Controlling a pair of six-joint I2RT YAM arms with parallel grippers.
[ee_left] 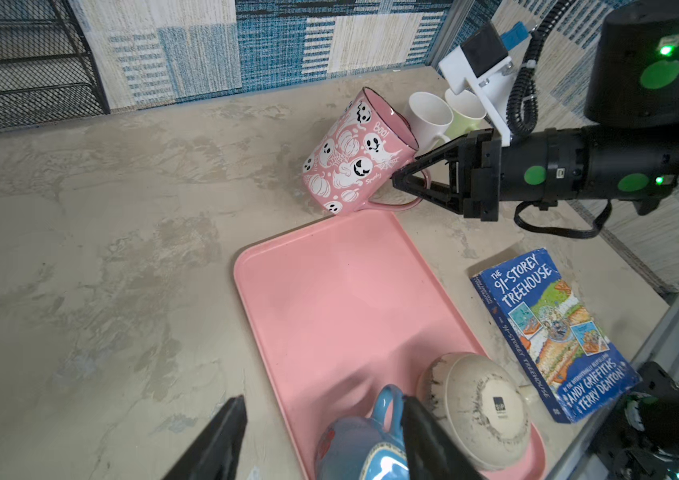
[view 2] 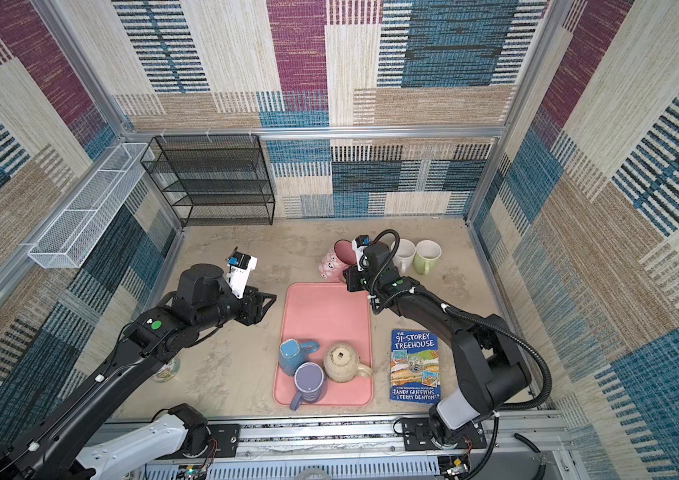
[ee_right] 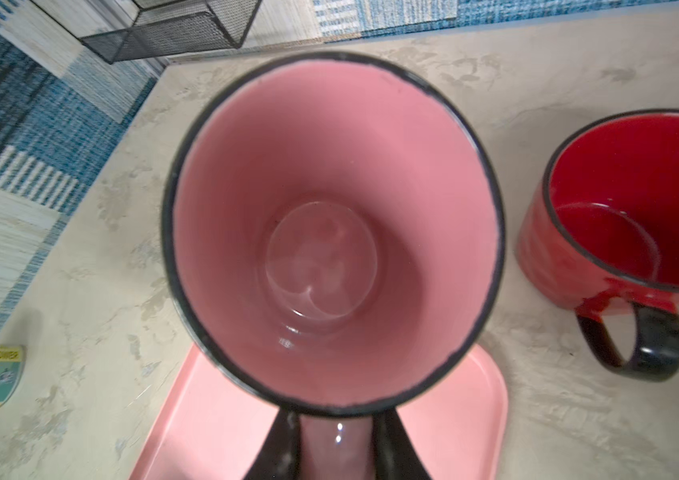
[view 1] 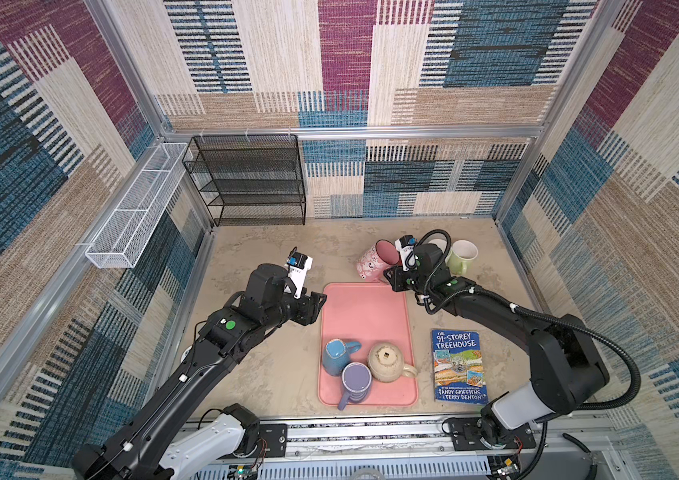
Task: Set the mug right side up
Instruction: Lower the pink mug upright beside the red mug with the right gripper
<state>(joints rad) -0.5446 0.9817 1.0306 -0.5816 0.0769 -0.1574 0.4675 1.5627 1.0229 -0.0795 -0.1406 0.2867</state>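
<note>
My right gripper should keep tipping the pink mug upright until its base sits flat, as the pink mug's opening (view 1: 387,252) is up and its base edge is low past the tray (view 1: 366,276).
A pink mug with white ghosts (view 1: 372,261) (view 2: 334,261) (ee_left: 348,160) is tilted just past the far end of the pink tray (view 1: 362,309) (view 2: 325,311). Its mouth faces up and toward the right arm, and its base edge is low by the table. My right gripper (view 1: 389,275) (view 2: 349,277) (ee_left: 401,179) (ee_right: 335,419) is shut on the mug's handle (ee_right: 335,449). The right wrist view looks straight into the pink inside (ee_right: 329,228). My left gripper (view 1: 320,300) (view 2: 270,300) (ee_left: 324,401) hangs open by the tray's left edge, holding nothing.
The tray's near end holds a blue mug (view 1: 335,355), a purple mug (view 1: 356,382) and a beige mug (view 1: 387,361) standing bottom up. A white mug (view 2: 404,251), a green mug (view 2: 428,254) and a red mug (ee_right: 628,216) stand behind the right gripper. A book (view 1: 458,365) lies right of the tray. A black mesh rack (view 1: 250,183) stands at the back left.
</note>
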